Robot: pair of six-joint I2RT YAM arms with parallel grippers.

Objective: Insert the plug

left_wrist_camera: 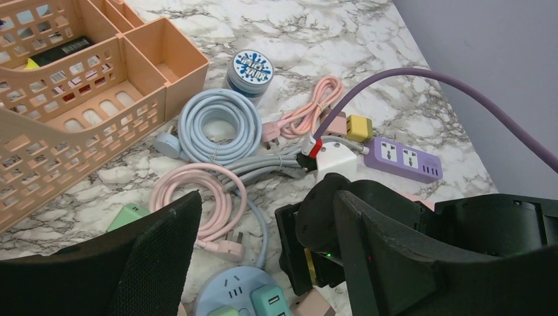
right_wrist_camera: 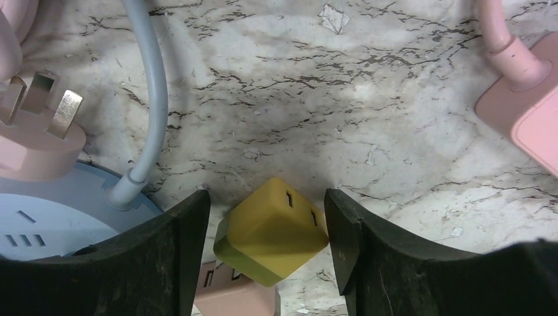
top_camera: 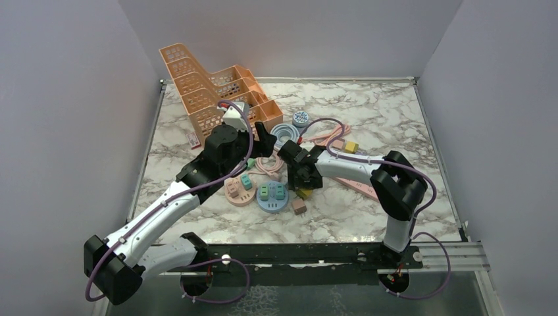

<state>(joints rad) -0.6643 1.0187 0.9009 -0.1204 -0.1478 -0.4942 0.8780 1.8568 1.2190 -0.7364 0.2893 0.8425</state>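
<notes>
Next, I lift the plug [top_camera: 304, 193] to my left gripper and take it again with its slots toward the gripper's palm, because the yellow cube plug's slots [right_wrist_camera: 293, 206] face crooked to my right gripper.
A yellow cube plug [right_wrist_camera: 273, 227] lies tilted on the marble, leaning over a pink cube adapter [right_wrist_camera: 233, 296]. My right gripper [right_wrist_camera: 266, 230] straddles it, open: the right finger [right_wrist_camera: 342, 230] touches one corner and a sliver of gap shows at the left finger. From above, the right gripper [top_camera: 304, 178] points down beside the round blue power strip [top_camera: 272, 196], with the yellow plug [top_camera: 304, 193] under it. My left gripper [left_wrist_camera: 263, 263] hangs open and empty above that round blue strip [left_wrist_camera: 247, 296], which carries green adapters.
An orange basket [top_camera: 204, 92] stands at the back left. Around it lie a coiled blue cable [left_wrist_camera: 217, 125], a pink coiled cable [left_wrist_camera: 197, 191] with its plug [right_wrist_camera: 36, 131], a purple power strip [left_wrist_camera: 403, 158], a round pink socket [top_camera: 240, 187] and a round tin [left_wrist_camera: 253, 68].
</notes>
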